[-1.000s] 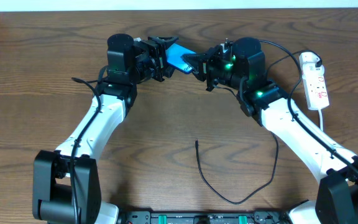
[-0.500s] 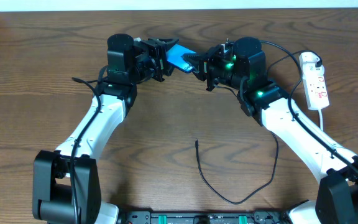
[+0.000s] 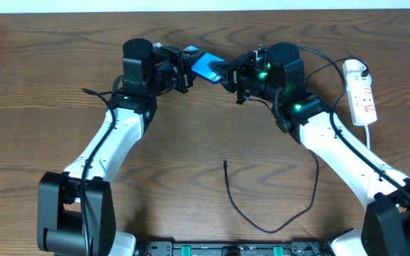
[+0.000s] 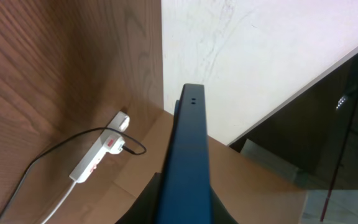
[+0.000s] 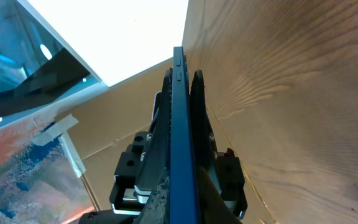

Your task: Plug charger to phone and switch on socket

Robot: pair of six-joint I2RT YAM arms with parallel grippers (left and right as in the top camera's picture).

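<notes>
My two grippers are both holding the phone (image 3: 206, 67), so next my right gripper lets go and grabs the charger (image 3: 225, 167) near its plug tip while my left gripper keeps hold of the phone.
The phone (image 3: 206, 67), blue, hangs above the table's far middle, held at both ends. My left gripper (image 3: 189, 62) is shut on its left end and my right gripper (image 3: 226, 74) on its right end. In the left wrist view the phone (image 4: 188, 155) shows edge-on between dark fingers (image 4: 148, 208). It is also edge-on in the right wrist view (image 5: 180, 124), with the left gripper (image 5: 157, 155) beyond it. The charger (image 3: 227, 183) lies loose on the table, its small plug tip (image 3: 225, 164) pointing away from me. The socket (image 3: 362, 92) lies at the far right.
The socket (image 4: 98, 152) with its white cord shows beyond the phone in the left wrist view. The charger's cable curves from the table's middle down towards the front edge and back up under the right arm (image 3: 340, 146). A white wall runs behind the table.
My left gripper's fingers have closed onto the phone's left end. The right arm, the charger and the socket have not moved.
</notes>
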